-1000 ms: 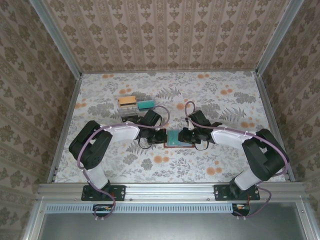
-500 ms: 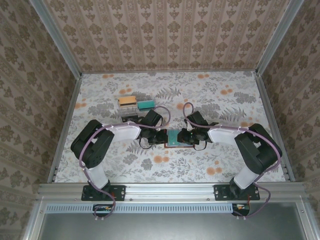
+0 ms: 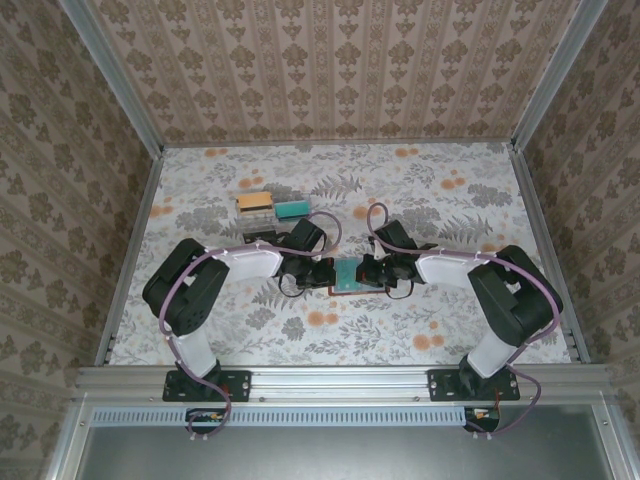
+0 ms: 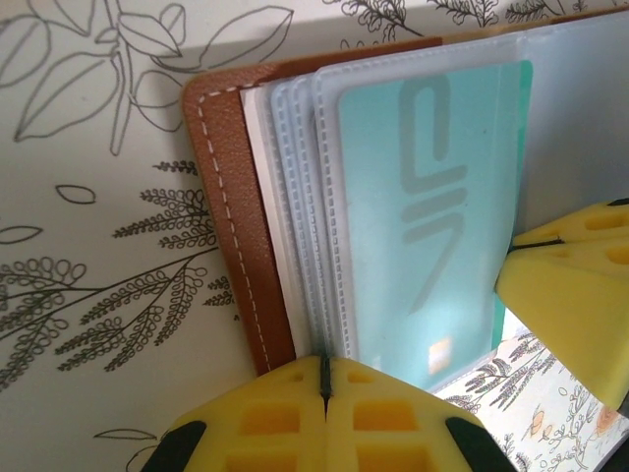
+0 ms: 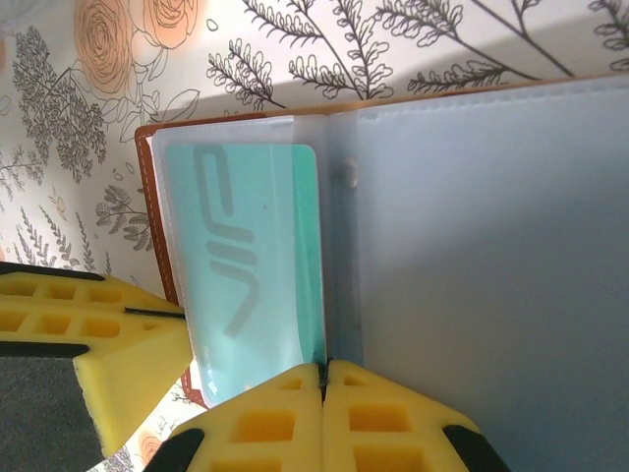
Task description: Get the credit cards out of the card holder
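The robot's right gripper should pull the teal card (image 5: 241, 261) out and pass it to the left gripper, because the clear rack (image 3: 273, 211) stands beyond the left gripper, far from the right gripper.
The brown leather card holder (image 3: 350, 276) lies open at the table's middle, between both grippers. Its stitched brown edge (image 4: 228, 211) and several clear sleeves show in the left wrist view, with a teal card (image 4: 423, 216) in the top sleeve. My left gripper (image 4: 324, 362) is shut on the sleeves' edge beside the leather. In the right wrist view the blue-grey lining (image 5: 491, 246) spreads to the right. My right gripper (image 5: 324, 369) is shut on the teal card's (image 5: 256, 256) edge at the fold. The other gripper's yellow fingers (image 5: 118, 364) sit close by.
Two cards sit in a clear plastic rack at the back left of the floral table: a tan one (image 3: 255, 200) and a teal one (image 3: 292, 209). Patterned walls and metal rails enclose the table on three sides.
The right arm has drawn in slightly towards the card holder, its elbow shifting left. The left arm and the card holder stay about where they were.
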Motion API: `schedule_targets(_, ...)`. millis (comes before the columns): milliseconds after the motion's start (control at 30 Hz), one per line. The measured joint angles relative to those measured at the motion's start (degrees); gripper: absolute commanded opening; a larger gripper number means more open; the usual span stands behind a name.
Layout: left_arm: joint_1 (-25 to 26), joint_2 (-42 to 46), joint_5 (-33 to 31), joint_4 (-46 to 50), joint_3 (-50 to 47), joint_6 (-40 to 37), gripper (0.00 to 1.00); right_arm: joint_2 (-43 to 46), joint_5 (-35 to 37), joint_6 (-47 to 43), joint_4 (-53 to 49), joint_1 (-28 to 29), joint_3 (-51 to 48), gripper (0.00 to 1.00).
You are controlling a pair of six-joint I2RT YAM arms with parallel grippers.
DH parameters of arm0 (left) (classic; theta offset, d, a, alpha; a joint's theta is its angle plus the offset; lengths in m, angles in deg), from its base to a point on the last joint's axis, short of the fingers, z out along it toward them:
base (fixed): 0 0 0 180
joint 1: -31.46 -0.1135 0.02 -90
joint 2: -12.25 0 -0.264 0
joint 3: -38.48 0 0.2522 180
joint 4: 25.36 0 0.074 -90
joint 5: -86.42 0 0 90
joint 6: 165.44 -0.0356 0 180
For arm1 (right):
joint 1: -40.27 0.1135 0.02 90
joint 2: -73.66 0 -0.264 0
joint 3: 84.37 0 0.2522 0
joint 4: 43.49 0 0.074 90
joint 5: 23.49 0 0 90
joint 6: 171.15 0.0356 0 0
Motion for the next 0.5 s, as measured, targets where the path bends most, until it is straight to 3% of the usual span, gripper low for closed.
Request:
schedule_targets(267,0.0,0.0,0.0,0.0,0.0,0.0,0.0,4.2,-0.3,-0.9,-1.0,-3.1,-2.3,0.0)
schedule_targets(400,0.0,0.0,0.1,0.0,0.0,0.0,0.0,4.2,-1.3,-0.8,-1.0,-3.4,-2.5,0.27)
schedule_targets(500,0.0,0.0,0.1,0.0,0.0,0.0,0.0,3.5,-2.2,-0.8,0.1,-3.4,-2.5,0.29)
